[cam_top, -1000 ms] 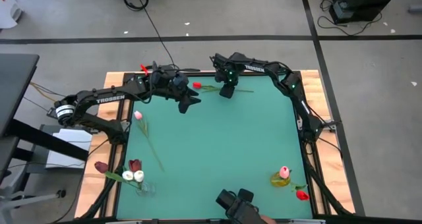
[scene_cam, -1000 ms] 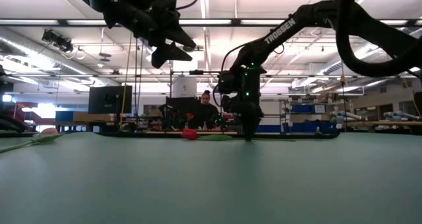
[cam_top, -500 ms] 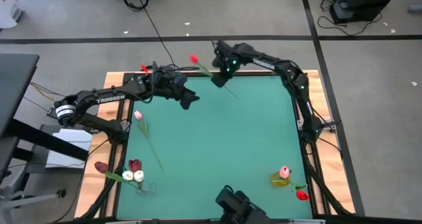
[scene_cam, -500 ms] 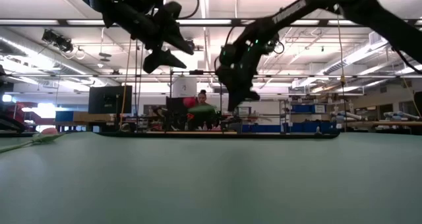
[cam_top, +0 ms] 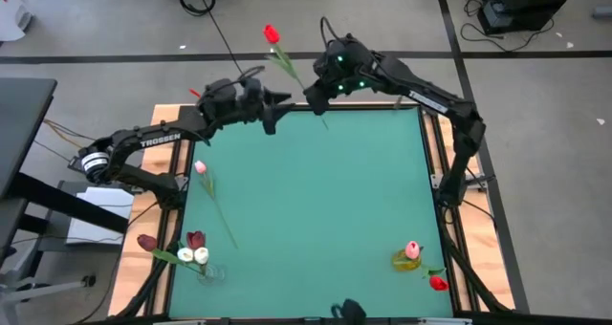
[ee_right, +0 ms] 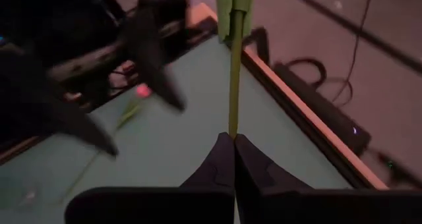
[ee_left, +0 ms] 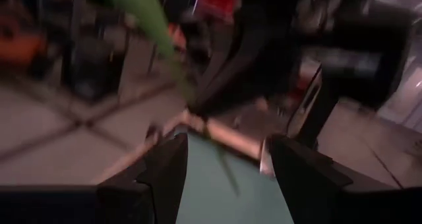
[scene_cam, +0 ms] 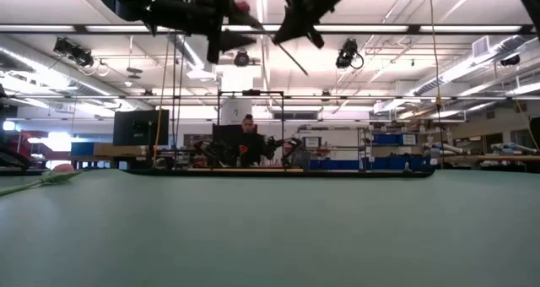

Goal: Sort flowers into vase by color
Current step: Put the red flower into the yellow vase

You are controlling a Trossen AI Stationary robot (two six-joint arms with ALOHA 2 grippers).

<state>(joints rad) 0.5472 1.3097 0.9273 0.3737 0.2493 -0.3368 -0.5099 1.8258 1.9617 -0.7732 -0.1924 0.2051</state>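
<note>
The red tulip's stem is pinched too low (ee_right: pixel 233 124) for the vase by my right gripper. My left gripper should hold the stem steady while my right gripper takes hold of it again at its leaves (ee_right: pixel 235 14).
A red tulip (cam_top: pixel 271 33) on a long green stem is in the air above the table's far edge. My right gripper (cam_top: pixel 313 93) is shut on that stem. In the right wrist view, the stem (ee_right: pixel 234 85) and a leaf (ee_right: pixel 232 6) rise from the fingertips. My left gripper (cam_top: pixel 278 111) is open and hovers just left of the stem without touching it. The leaf (ee_left: pixel 142 13) shows ahead of its fingers. A pink tulip (cam_top: pixel 200 167) lies flat on the mat at the left. My right gripper pinches the red tulip's stem (ee_right: pixel 233 128) between its two fingertips, on the lower part, well away from the head. A short end of the stem (cam_top: pixel 324 124) sticks out past the fingers. The tulip is lifted clear and tilted, its head up toward the far left.
A clear vase (cam_top: pixel 207 270) at the near left corner holds maroon and white tulips. A yellow vase (cam_top: pixel 405 260) at the near right holds a pink tulip, with a red head (cam_top: pixel 438 283) beside it. The middle of the green mat (cam_top: pixel 325 201) is bare.
My right gripper has lifted the red tulip off the mat by the far edge, rising high and tipping. The tulip, which lay flat, is now clear of the table with its head swung up toward the far left. My left gripper has risen and moved toward the tulip.
</note>
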